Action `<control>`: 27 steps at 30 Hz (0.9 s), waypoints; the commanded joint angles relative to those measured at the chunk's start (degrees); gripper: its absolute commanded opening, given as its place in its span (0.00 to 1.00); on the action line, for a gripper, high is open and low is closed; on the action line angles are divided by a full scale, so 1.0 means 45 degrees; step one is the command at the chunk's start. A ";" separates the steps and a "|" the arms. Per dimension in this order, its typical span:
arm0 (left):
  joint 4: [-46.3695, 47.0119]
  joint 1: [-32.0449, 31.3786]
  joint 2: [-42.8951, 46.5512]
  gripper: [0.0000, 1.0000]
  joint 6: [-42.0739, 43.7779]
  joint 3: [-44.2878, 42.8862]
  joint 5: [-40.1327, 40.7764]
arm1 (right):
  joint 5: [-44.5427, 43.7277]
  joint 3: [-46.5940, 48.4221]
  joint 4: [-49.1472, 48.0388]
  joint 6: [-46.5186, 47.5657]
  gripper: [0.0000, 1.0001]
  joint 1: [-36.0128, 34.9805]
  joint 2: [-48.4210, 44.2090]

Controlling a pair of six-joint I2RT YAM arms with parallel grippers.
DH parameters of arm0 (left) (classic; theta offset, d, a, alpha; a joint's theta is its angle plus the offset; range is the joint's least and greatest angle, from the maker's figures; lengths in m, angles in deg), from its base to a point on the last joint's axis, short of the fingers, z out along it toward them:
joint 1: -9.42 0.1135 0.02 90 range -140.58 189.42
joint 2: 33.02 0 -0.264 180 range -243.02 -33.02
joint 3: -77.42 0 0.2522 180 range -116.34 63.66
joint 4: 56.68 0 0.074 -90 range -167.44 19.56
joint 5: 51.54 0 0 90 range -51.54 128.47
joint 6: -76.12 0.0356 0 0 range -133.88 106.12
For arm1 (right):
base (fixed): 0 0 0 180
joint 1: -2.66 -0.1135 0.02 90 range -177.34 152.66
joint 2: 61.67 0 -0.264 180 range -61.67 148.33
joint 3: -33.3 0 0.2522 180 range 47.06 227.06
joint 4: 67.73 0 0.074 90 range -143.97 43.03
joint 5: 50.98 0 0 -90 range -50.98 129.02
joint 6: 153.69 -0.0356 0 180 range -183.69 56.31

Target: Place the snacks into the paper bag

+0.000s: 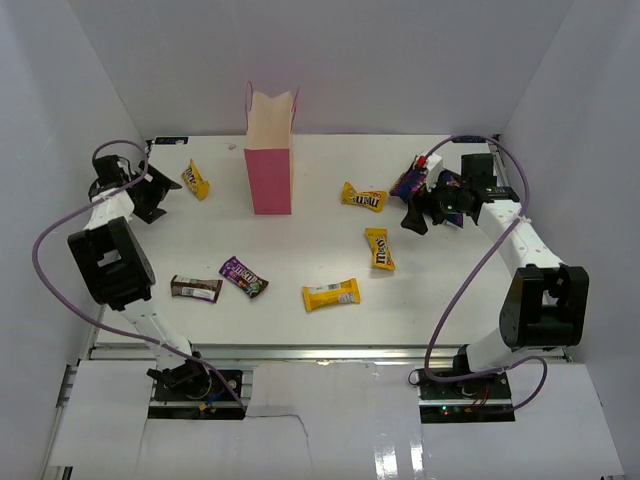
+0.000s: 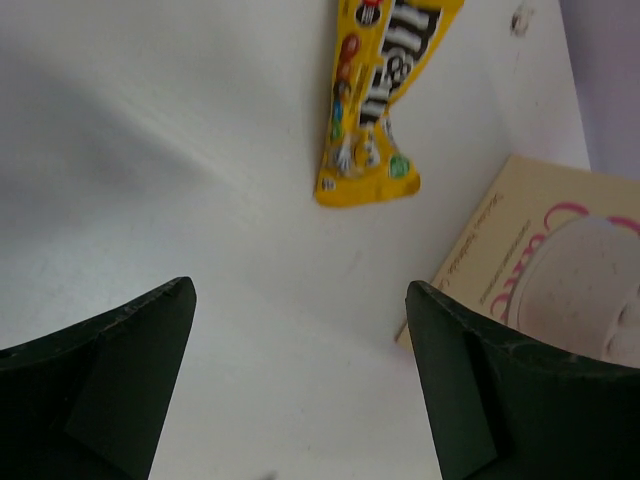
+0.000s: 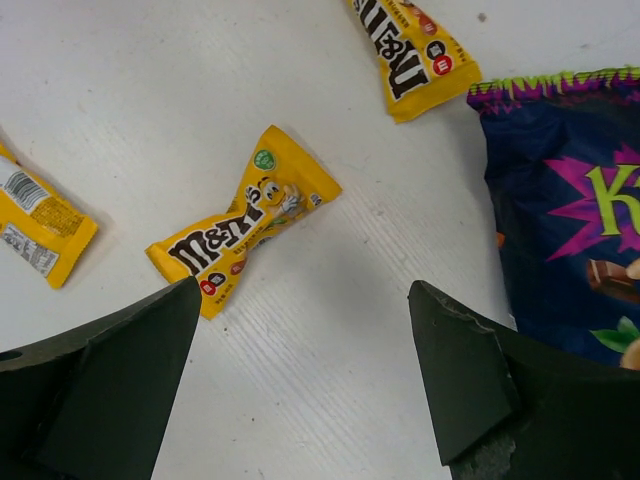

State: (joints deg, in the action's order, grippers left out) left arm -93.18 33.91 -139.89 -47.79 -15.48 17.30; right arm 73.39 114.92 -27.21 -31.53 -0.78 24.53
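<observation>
My gripper will lift the yellow packet (image 1: pixel 195 180) by one end, and the packet will keep its shape because it has a filled-out middle (image 2: pixel 376 92) and a flared end.
The pink paper bag (image 1: pixel 270 165) stands upright at the back of the table; the left wrist view shows its cream printed side (image 2: pixel 540 270). My left gripper (image 1: pixel 157 200) (image 2: pixel 298 288) is open over bare table, just short of a yellow packet (image 1: pixel 195 180) (image 2: pixel 375 100). My right gripper (image 1: pixel 418 212) (image 3: pixel 303 290) is open too, low over the table, with the dark blue-purple snack bag (image 1: pixel 410 182) (image 3: pixel 570 200) beside its right finger. Yellow packets lie ahead of it (image 3: pixel 245 230) (image 3: pixel 415 50) (image 3: pixel 40 220). Two dark packets (image 1: pixel 196 288) (image 1: pixel 244 276) lie front left.
White walls close in the table on the left, back and right. A metal rail (image 1: pixel 320 352) runs along the front edge between the arm bases. Purple cables (image 1: pixel 45 240) (image 1: pixel 470 280) loop off both arms. Another yellow packet (image 1: pixel 331 294) lies front centre.
</observation>
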 commanded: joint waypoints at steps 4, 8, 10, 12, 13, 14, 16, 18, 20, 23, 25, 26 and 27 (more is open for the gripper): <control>-0.1468 -0.0363 -0.2887 0.94 -0.0160 -0.4597 0.0113 | 0.1288 0.0155 -0.0342 0.0060 0.90 0.0023 0.0435; -0.2345 -0.1162 -0.5325 0.93 -0.0198 -0.7097 0.0348 | 0.1327 0.0351 -0.0342 0.0001 0.91 0.0023 0.0826; -0.2640 -0.1418 -0.5955 0.93 -0.0199 -0.7958 0.0583 | 0.1308 0.0409 -0.0342 0.0001 0.91 0.0023 0.0943; -0.2720 -0.1769 -0.6482 0.91 -0.0257 -0.8585 0.0719 | 0.1249 0.0448 -0.0342 0.0021 0.91 0.0042 0.0983; -0.2797 -0.1867 -0.6563 0.90 -0.0257 -0.8780 0.0836 | 0.1210 0.0448 -0.0342 0.0040 0.91 0.0042 0.1002; -0.2856 -0.2042 -0.6718 0.89 -0.0238 -0.8821 0.0992 | 0.1191 0.0429 -0.0342 0.0060 0.91 0.0062 0.1002; -0.2992 -0.2316 -0.6817 0.87 -0.0179 -0.8802 0.1498 | 0.1171 0.0410 -0.0342 0.0060 0.91 0.0081 0.0983; -0.3206 -0.2453 -0.6992 0.84 -0.0063 -0.8860 0.1948 | 0.1190 0.0390 -0.0323 0.0040 0.91 0.0101 0.0983; -0.3461 -0.2610 -0.7052 0.80 -0.0023 -0.8783 0.2631 | 0.1210 0.0370 -0.0342 0.0040 0.91 0.0140 0.0983; -0.3579 -0.2611 -0.7013 0.62 -0.0101 -0.8529 0.3257 | 0.1210 0.0351 -0.0303 0.0021 0.91 0.0140 0.0925; -0.3560 -0.2611 -0.6839 0.49 -0.0004 -0.8353 0.3434 | 0.1229 0.0370 -0.0264 0.0021 0.91 0.0140 0.0866; -0.3559 -0.2610 -0.6779 0.45 0.0055 -0.8314 0.3493 | 0.1229 0.0332 -0.0264 0.0021 0.92 0.0140 0.0827; -0.3559 -0.2610 -0.6701 0.42 0.0133 -0.8275 0.3551 | 0.1249 0.0331 -0.0245 0.0021 0.92 0.0140 0.0769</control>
State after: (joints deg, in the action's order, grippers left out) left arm -107.12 21.56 -171.47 -48.34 -53.70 29.12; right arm 77.39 114.77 -27.29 -31.60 -0.36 28.92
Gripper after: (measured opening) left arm 0.452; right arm 0.916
